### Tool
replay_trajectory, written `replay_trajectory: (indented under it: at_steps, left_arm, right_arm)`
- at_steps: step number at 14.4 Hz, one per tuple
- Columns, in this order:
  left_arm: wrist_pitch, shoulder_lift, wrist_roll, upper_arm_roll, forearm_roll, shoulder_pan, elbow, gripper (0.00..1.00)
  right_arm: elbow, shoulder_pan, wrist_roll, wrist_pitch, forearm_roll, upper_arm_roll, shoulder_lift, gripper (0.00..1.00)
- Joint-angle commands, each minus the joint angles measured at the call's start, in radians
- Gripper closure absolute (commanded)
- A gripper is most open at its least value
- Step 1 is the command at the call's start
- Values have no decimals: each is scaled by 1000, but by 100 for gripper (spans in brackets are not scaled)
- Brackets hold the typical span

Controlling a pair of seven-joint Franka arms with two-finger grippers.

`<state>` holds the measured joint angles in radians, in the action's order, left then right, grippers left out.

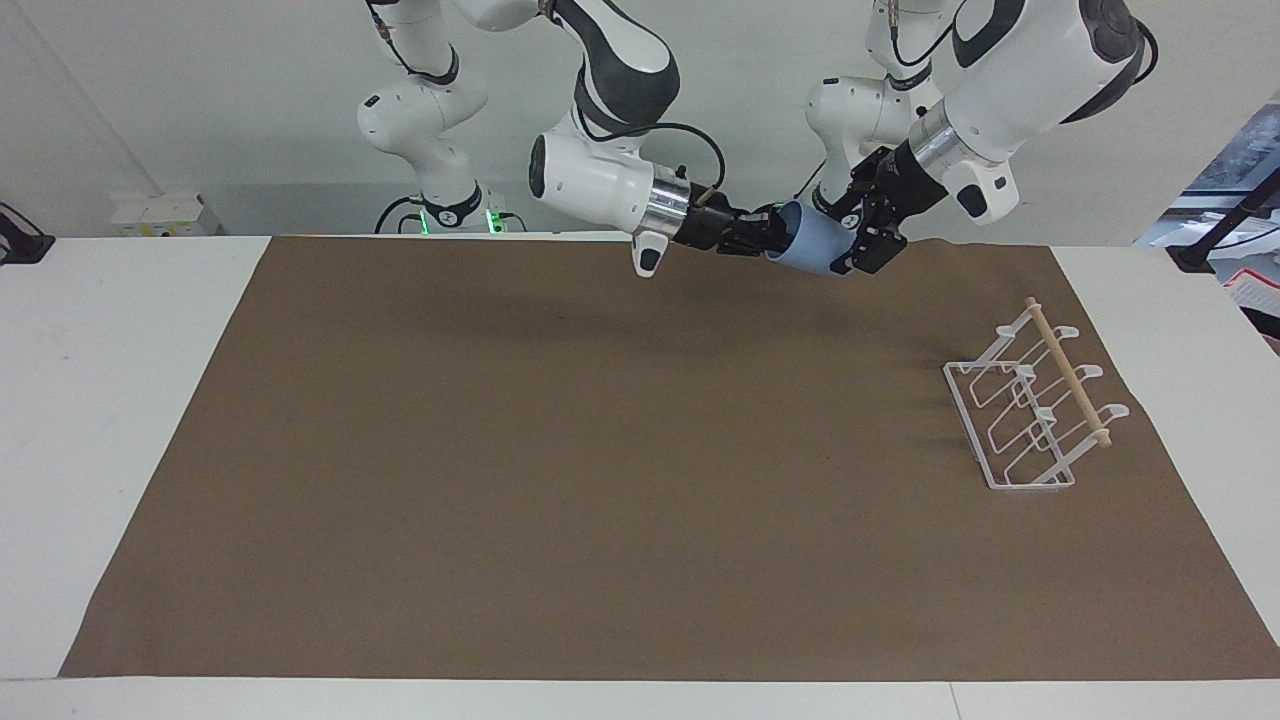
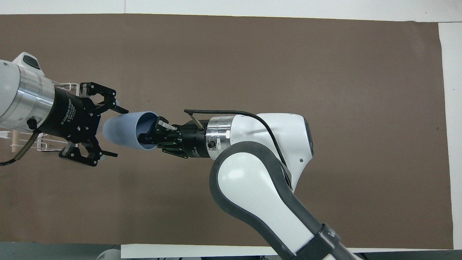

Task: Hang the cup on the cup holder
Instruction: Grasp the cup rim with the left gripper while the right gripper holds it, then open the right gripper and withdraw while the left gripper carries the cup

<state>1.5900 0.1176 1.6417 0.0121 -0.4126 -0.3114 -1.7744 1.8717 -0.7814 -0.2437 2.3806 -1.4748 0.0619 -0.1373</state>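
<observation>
The cup's opening (image 2: 145,124) is blocked by my right gripper's finger. My left gripper should close on the cup's bottom end (image 2: 110,130) and my right gripper should back away before the hanging.
The light-blue cup (image 1: 818,251) hangs on its side in the air over the mat, about midway between its near and far edges, bottom end toward the left arm's end. My right gripper (image 1: 768,238) is shut on its rim, one finger inside the mouth (image 2: 153,131). My left gripper (image 1: 858,238) is open, its fingers (image 2: 108,98) spread on either side of the cup's (image 2: 121,128) bottom end; I cannot tell whether they touch it. The white wire cup holder (image 1: 1030,412) with its wooden dowel stands on the mat toward the left arm's end. In the overhead view the left arm hides most of the holder (image 2: 14,139).
A brown mat (image 1: 600,450) covers most of the white table (image 1: 120,400). Nothing else lies on it. The right arm's big elbow (image 2: 252,187) hangs over the mat's middle, near the robots.
</observation>
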Motion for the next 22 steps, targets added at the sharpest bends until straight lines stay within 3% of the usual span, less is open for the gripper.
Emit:
replay_trajectory:
  at_steps: [1, 6, 7, 8, 9, 12, 15, 20, 22]
  left_arm:
    - [36, 47, 4, -4, -8, -31, -65, 100]
    - [50, 43, 4, -4, 3, -32, -63, 100]
    - [50, 43, 1, -6, 8, -31, -63, 100]
    - [50, 42, -11, -6, 23, -20, -62, 100]
    - [48, 40, -22, -7, 47, -12, -59, 100]
    - [51, 31, -25, -17, 180, 17, -48, 100]
    - [116, 30, -20, -18, 378, 32, -52, 100]
    - [119, -71, -29, -14, 854, 31, -54, 100]
    - [78, -171, -33, -14, 1120, -14, -51, 100]
  right_arm:
    - [-20, -4, -9, 19, -19, 4, -8, 100]
    - [-20, -4, -9, 19, -19, 4, -8, 100]
    - [-20, -4, -9, 17, -19, 4, -8, 95]
    - [-20, -4, -9, 17, -19, 4, -8, 70]
    - [-20, -4, -6, 19, -18, 4, -7, 1]
    - [-13, 37, 1, -4, 8, 9, 7, 1]
    - [-8, 155, -2, -111, 186, 9, 71, 1]
    - [3, 365, 0, -300, 747, 10, 166, 1]
    - [-20, 416, 6, -384, 1012, 12, 186, 1]
